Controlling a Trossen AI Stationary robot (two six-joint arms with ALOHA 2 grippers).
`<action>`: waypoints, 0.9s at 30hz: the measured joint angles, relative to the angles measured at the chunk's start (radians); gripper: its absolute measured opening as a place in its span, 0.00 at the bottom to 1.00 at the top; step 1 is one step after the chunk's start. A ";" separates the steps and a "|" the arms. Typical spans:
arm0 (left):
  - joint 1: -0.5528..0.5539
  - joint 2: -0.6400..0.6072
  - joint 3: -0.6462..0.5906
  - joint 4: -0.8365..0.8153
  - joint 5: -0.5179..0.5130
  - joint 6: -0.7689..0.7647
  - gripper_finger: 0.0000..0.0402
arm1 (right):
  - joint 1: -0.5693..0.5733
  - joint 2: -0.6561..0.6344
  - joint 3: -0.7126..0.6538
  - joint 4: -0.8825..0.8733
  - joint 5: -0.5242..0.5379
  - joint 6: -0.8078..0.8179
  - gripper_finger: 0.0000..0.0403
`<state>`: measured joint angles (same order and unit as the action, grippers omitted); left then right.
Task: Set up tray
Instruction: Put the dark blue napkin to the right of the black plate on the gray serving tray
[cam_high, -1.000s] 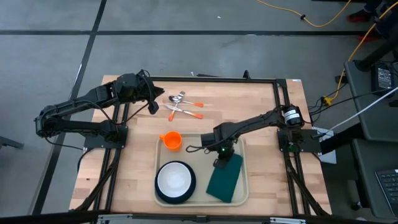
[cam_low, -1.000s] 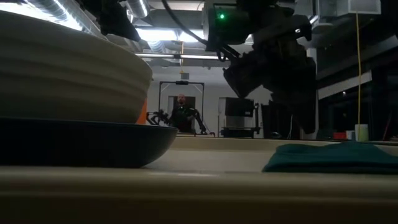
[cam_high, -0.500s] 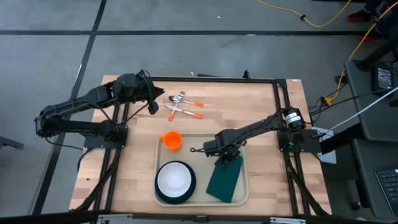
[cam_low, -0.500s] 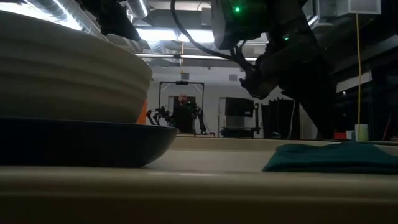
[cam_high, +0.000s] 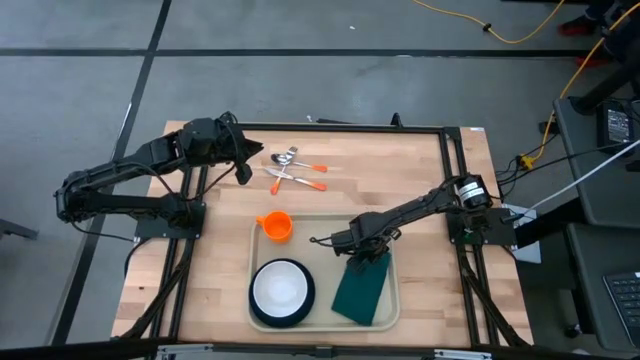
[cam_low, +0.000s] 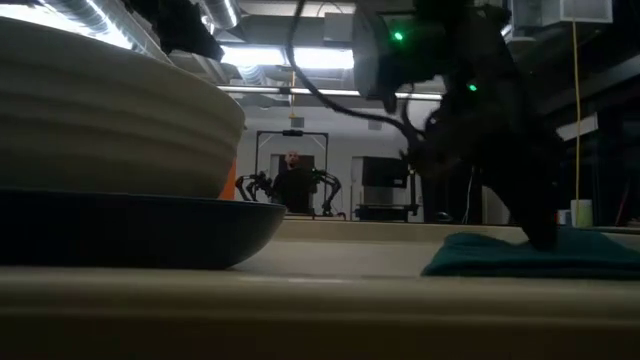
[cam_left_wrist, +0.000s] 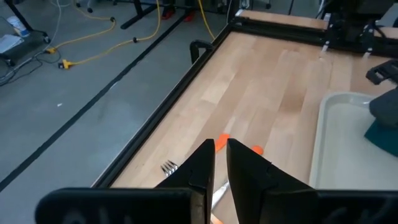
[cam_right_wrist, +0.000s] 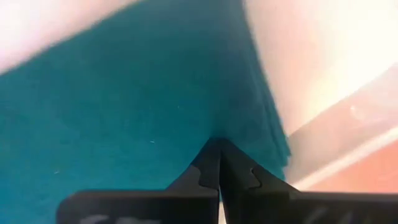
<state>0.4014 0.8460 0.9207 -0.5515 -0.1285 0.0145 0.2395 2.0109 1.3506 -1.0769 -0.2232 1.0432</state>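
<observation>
Next, I drag the napkin's far end (cam_high: 380, 264) toward the orange cup with my right gripper until the dark green napkin (cam_high: 361, 294), now slanted to the tray's side, lies square.
The beige tray (cam_high: 322, 252) lies at the middle of the table. On it are a dark teal plate (cam_high: 256, 312) with a white bowl (cam_high: 281, 287), an orange cup (cam_high: 277, 226) at its far left corner, and a dark green napkin (cam_high: 360, 292) lying flat on its right part. My right gripper (cam_high: 362, 261) is shut, its tips down on the napkin's far end. My left gripper (cam_high: 246, 170) hovers off the tray near the table's far left, beside the cutlery (cam_high: 296, 172), its fingers shut to a slit and holding nothing. My right gripper (cam_right_wrist: 219, 144) has its shut fingertips on the top face of the napkin (cam_right_wrist: 124, 93), near its far end (cam_right_wrist: 249, 118). The fingers come slanting down from above and from the table's left. The napkin lies flat on the tray.
A spoon, a fork and a knife with orange handles (cam_high: 312, 185) lie on the bare wood beyond the tray, just below my left gripper (cam_left_wrist: 221, 149). A black frame (cam_high: 345, 127) borders the table's far and side edges. Bare wood shows left and right of the tray.
My right gripper has come down and slightly toward the near edge, tipping lower until its shut tips reach the napkin's far end. The napkin has stayed flat on the tray.
</observation>
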 joint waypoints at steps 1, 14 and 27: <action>0.000 -0.005 0.000 0.002 0.000 0.004 0.09 | 0.006 0.000 -0.016 0.018 -0.006 0.009 0.00; 0.000 -0.060 0.000 0.001 -0.003 0.033 0.09 | 0.020 -0.003 -0.037 0.090 0.010 0.021 0.00; 0.000 -0.060 0.000 0.001 -0.003 0.025 0.08 | -0.025 -0.005 -0.035 0.108 0.158 -0.004 0.00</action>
<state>0.4015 0.7864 0.9207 -0.5507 -0.1318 0.0395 0.2140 2.0063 1.3155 -0.9690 -0.0657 1.0395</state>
